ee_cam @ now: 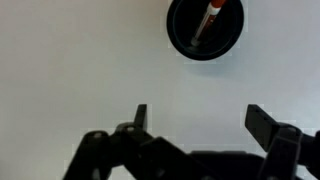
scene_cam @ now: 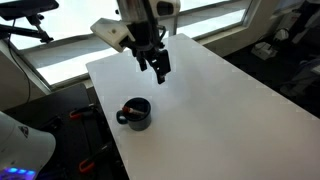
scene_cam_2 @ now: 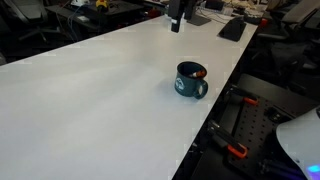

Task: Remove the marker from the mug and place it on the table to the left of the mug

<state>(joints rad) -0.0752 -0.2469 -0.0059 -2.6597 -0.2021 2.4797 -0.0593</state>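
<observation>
Next, my open gripper moves back over the marker's upper end (scene_cam: pixel 126 109) and grips it, because the gripper hangs away from the mug and the marker leans (scene_cam_2: pixel 199 76) toward the mug's handle.
The dark navy mug (scene_cam: pixel 134 113) stands on the white table (scene_cam: pixel 200 100) near its front edge, handle to the side; it also shows in the exterior view (scene_cam_2: pixel 190 81) and from above in the wrist view (ee_cam: pixel 205 28). The reddish-orange marker (ee_cam: pixel 208 22) leans inside the mug, its tip at the rim in both exterior views (scene_cam: pixel 130 105) (scene_cam_2: pixel 198 72). My gripper (scene_cam: pixel 160 68) hangs open and empty above the table, well apart from the mug; it also shows at the far table edge (scene_cam_2: pixel 176 22) and in the wrist view (ee_cam: pixel 198 118) with fingers spread wide.
A dark keyboard-like object (scene_cam_2: pixel 232 28) lies at the far table corner. Cluttered floor and equipment surround the table edges (scene_cam: pixel 60 130). Windows (scene_cam: pixel 70 55) run behind the robot.
</observation>
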